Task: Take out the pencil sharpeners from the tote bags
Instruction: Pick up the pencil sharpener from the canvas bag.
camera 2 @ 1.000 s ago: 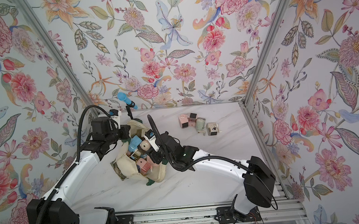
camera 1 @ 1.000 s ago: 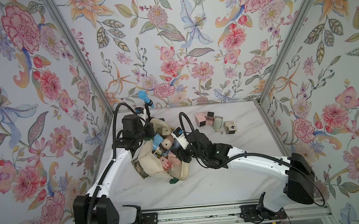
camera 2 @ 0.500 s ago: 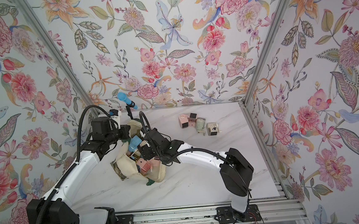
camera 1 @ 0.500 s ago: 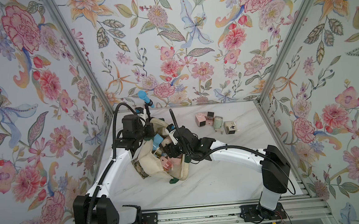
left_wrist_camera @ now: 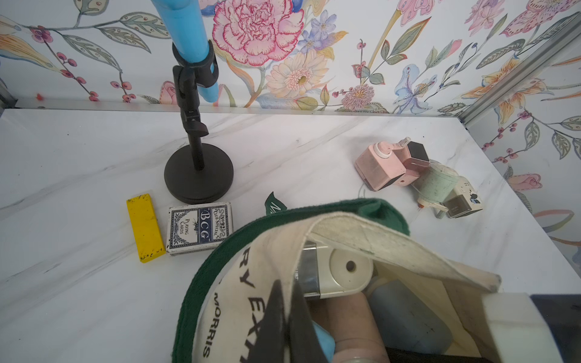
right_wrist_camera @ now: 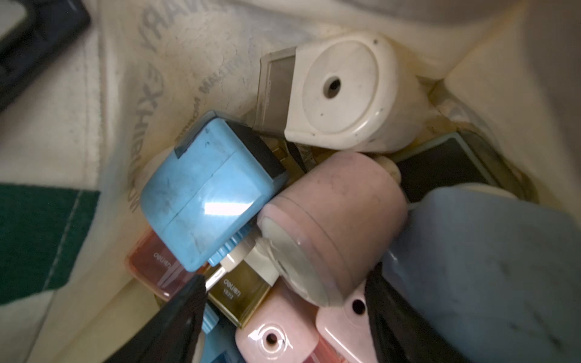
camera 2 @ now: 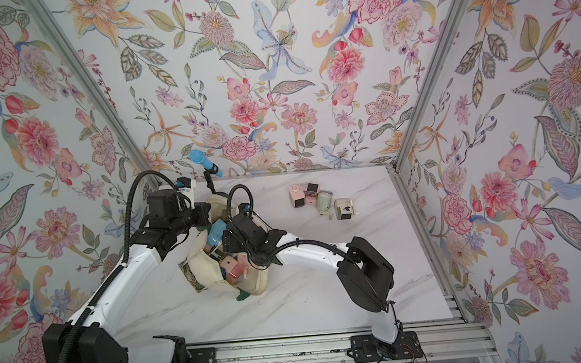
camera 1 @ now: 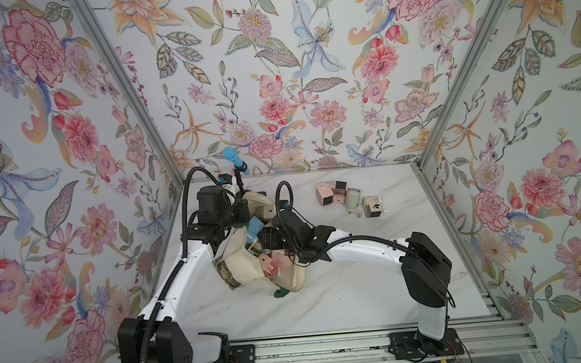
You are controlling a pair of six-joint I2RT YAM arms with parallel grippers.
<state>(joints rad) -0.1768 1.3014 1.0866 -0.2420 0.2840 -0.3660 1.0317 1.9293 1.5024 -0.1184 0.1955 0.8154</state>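
Observation:
My right gripper should keep reaching for the matte pink sharpener (right_wrist_camera: 329, 233), on top of the pile ahead of its open fingers, until they are on either side of its round body (right_wrist_camera: 357, 199), then close.
The cream tote bag (camera 1: 237, 264) (camera 2: 200, 264) lies on the marble table with its mouth held open. My left gripper (left_wrist_camera: 289, 314) (camera 1: 243, 209) is shut on its canvas rim (left_wrist_camera: 226, 283). My right gripper (right_wrist_camera: 283, 308) (camera 1: 265, 237) is open inside the bag, its fingers (right_wrist_camera: 185, 314) on either side of a glossy pink pencil sharpener (right_wrist_camera: 270, 339). Packed around it are blue (right_wrist_camera: 204, 195), matte pink (right_wrist_camera: 336, 213), cream (right_wrist_camera: 339, 91) and grey-blue (right_wrist_camera: 487, 267) sharpeners. Pink (left_wrist_camera: 377, 166) (camera 1: 324, 194), sage green (left_wrist_camera: 435, 185) and cream (left_wrist_camera: 465, 198) sharpeners lie on the table at the back right.
A black stand (left_wrist_camera: 198, 176) holding a blue microphone (camera 1: 234, 158) rises at the back, just behind the bag. A white card deck (left_wrist_camera: 199, 231) and a flat yellow bar (left_wrist_camera: 145, 226) lie beside its base. Floral walls close in three sides.
My right arm has swung left and reached down into the bag's mouth, its jaws spreading wider. My left gripper has stayed put on the rim.

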